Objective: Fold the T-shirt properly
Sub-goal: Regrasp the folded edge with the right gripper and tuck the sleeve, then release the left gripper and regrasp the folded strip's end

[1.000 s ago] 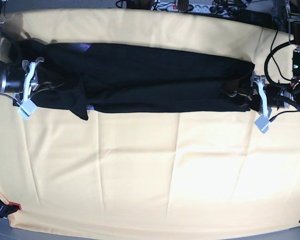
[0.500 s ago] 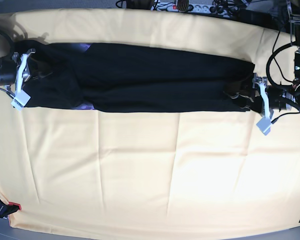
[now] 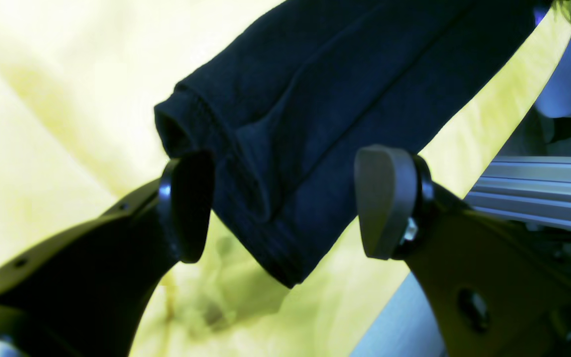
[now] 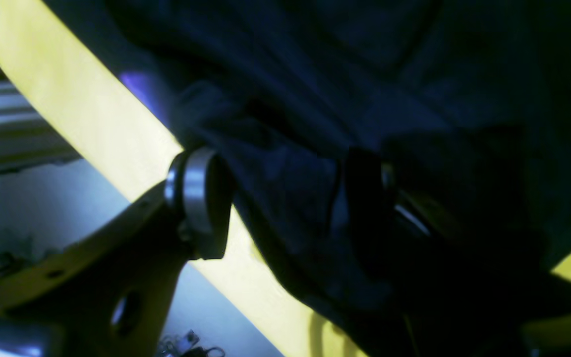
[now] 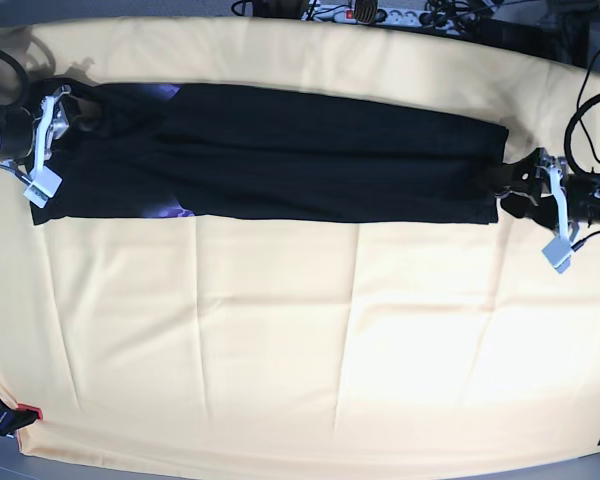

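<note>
My left gripper has the T-shirt's hem (image 3: 265, 221) lying loose in its open fingers, so it should grip the T-shirt farther in and pull it before folding.
The black T-shirt (image 5: 280, 155) lies stretched in a long folded band across the far half of the table, with purple print (image 5: 176, 211) peeking out near its left end. My right gripper (image 5: 72, 122) is at the shirt's left end. In the right wrist view (image 4: 285, 203) its jaws stand apart with dark cloth (image 4: 315, 99) bunched between them. My left gripper (image 5: 517, 188) is at the shirt's right end. In the left wrist view (image 3: 285, 208) it is open, with the hem corner (image 3: 275, 218) lying loose between the pads.
The pale yellow cloth (image 5: 310, 340) covers the whole table. Cables and a power strip (image 5: 360, 12) lie beyond the far edge. A metal rail (image 3: 538, 193) runs along the table's side near my left gripper.
Both arms moved outward. The right gripper drew the shirt's left end up and to the left, flattening the hanging sleeve. The left gripper backed to the right, off the hem.
</note>
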